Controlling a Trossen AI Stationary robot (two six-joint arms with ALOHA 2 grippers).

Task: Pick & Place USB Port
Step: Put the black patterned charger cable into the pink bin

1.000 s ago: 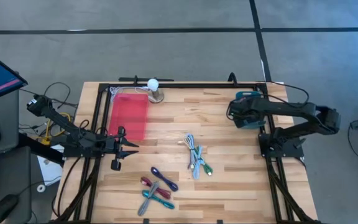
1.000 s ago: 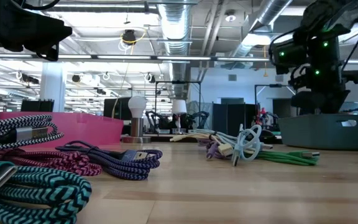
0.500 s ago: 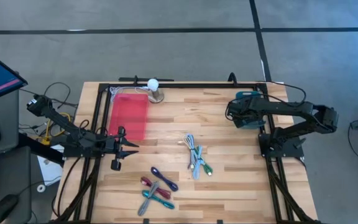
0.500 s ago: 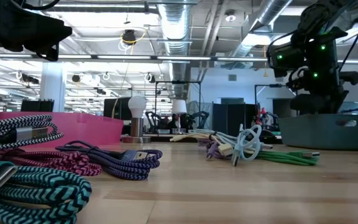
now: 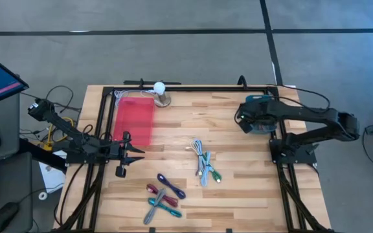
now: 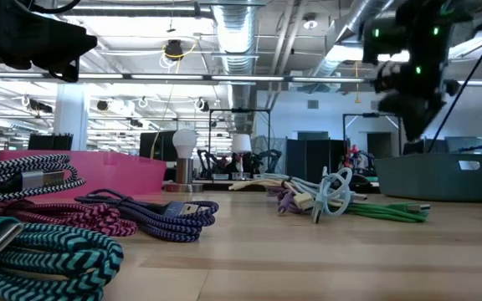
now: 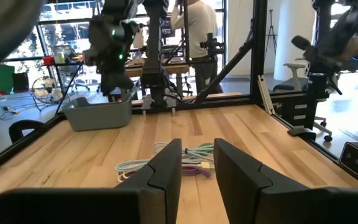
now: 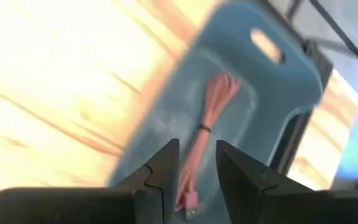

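The salmon-pink cable [image 8: 206, 129] is inside the teal bin, clear of the open fingers, so my right gripper should pull back next until it closes empty over clear wood [image 5: 243, 144].
A salmon-pink coiled cable [image 8: 209, 115] lies on the floor of the teal bin [image 8: 291, 59] by the table's right edge [image 5: 262, 129]. My right gripper [image 8: 197, 146] hangs over that bin [image 6: 438, 176], open and empty, high in the low view [image 6: 408, 92]. A loose bundle of pale blue, green and purple USB cables [image 5: 204, 165] lies mid-table [image 6: 333, 196]. My left gripper [image 5: 138, 153] waits at the table's left side, narrowly open, pointing level toward that bundle [image 7: 179, 165].
Several braided cables, teal, magenta and dark blue [image 5: 164, 197], lie near the near edge [image 6: 57, 217]. A red bin [image 5: 135, 120] sits far left, with a bulb lamp [image 5: 160, 90] behind it. Black frame rails run around the table. Bare wood lies between the bundle and the teal bin.
My right gripper has risen above the teal bin and tipped, with most of the rise in the last half second. The cables on the table have not moved.
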